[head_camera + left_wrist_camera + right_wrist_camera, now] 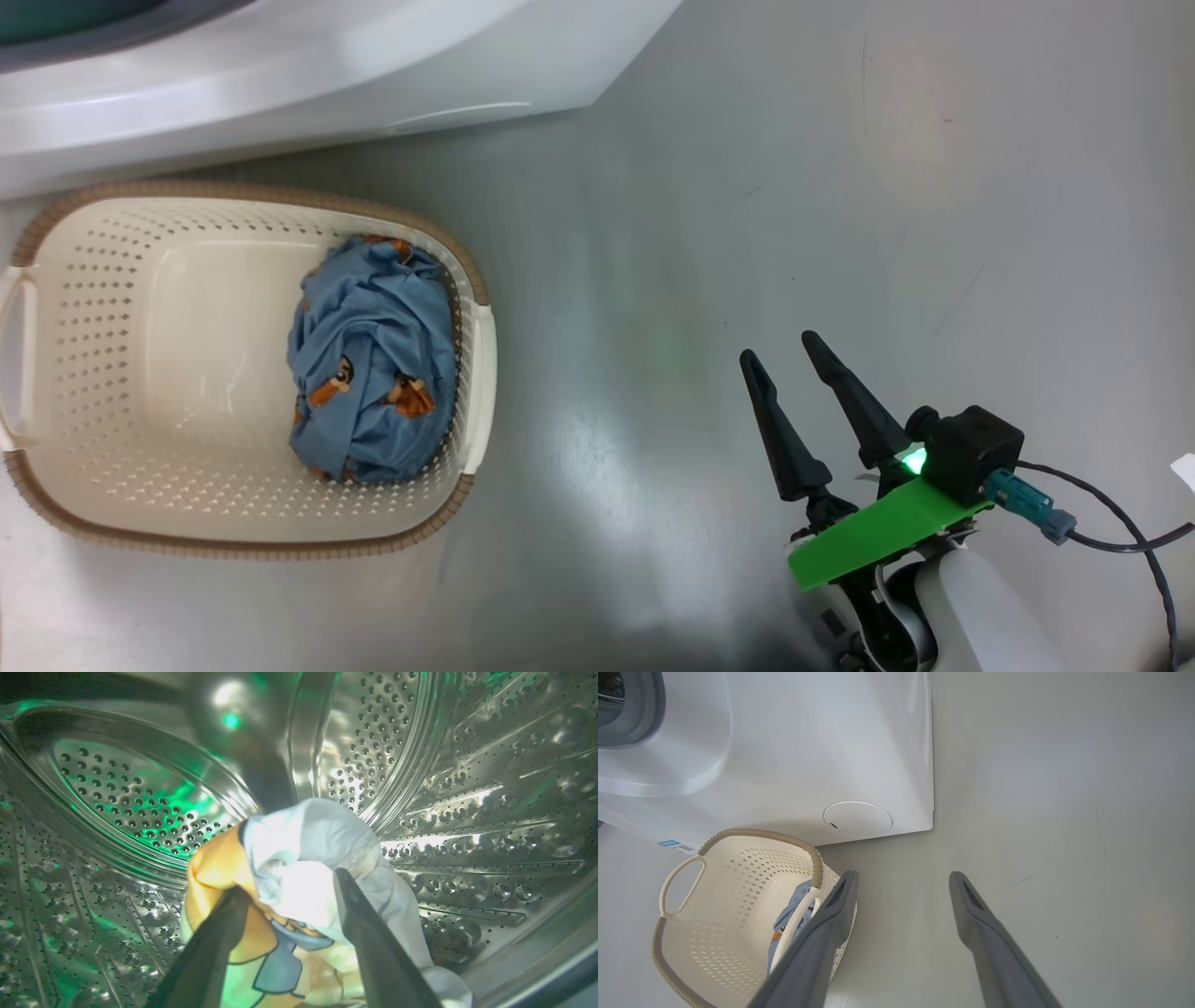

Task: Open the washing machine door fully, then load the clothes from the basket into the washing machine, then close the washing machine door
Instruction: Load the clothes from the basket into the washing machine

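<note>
I expect the blue bundle of clothes (375,360) to come up whole and leave the basket empty when I lift it, since the same print (409,396) covers the heap.
My left gripper (287,882) is inside the washing machine's steel drum (467,812). It is open, with a bundle of the clothes (317,835), pale blue with an orange print, lying between and beyond its fingers. A second blue bundle of clothes (373,373) lies at the right end of the cream basket (252,194) on the floor. The basket stands just in front of the white washing machine (280,75). My right gripper (780,349) hangs open over bare floor to the basket's right. The washing machine door is out of view.
The right wrist view has the washer's front (808,742) with its round service flap (858,819), a blue label (668,843) and the grey gasket (644,714). The basket (756,833) sits left of my right gripper (903,877). Grey floor (840,187) stretches right.
</note>
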Available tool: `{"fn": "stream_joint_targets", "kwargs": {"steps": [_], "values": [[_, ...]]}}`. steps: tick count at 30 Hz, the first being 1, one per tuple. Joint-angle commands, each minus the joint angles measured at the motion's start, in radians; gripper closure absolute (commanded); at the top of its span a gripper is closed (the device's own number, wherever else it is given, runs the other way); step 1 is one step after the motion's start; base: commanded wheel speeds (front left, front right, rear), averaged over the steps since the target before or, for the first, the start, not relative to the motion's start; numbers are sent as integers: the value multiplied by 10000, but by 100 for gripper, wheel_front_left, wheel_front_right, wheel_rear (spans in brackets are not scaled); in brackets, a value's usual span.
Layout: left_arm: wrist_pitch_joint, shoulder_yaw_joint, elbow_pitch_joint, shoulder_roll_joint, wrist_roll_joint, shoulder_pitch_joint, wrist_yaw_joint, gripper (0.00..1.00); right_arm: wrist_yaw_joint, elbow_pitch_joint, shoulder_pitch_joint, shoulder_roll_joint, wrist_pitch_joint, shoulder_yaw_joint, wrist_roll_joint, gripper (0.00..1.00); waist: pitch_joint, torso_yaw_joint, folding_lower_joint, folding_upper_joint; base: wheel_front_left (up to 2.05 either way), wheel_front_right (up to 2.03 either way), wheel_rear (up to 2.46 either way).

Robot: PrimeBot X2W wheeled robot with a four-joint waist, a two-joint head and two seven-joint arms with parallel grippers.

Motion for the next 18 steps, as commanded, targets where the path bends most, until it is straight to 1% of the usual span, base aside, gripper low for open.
{"fn": "stream_joint_targets", "kwargs": {"steps": [1,8,18], "values": [[-17,98,88,349,-68,-172,-41,0,62,-133,233,38,-118,185,55,0,-67,62,0,-1,0,0,0],[-19,26,1237,13,-309,-159,-163,0,62,-112,153,38,-118,50,-21,0,-188,232,0,-1,0,0,0],[-19,52,1601,-313,-524,58,-197,0,62,-37,41,38,-118,-65,-35,0,-369,418,0,-1,0,0,0]]}}
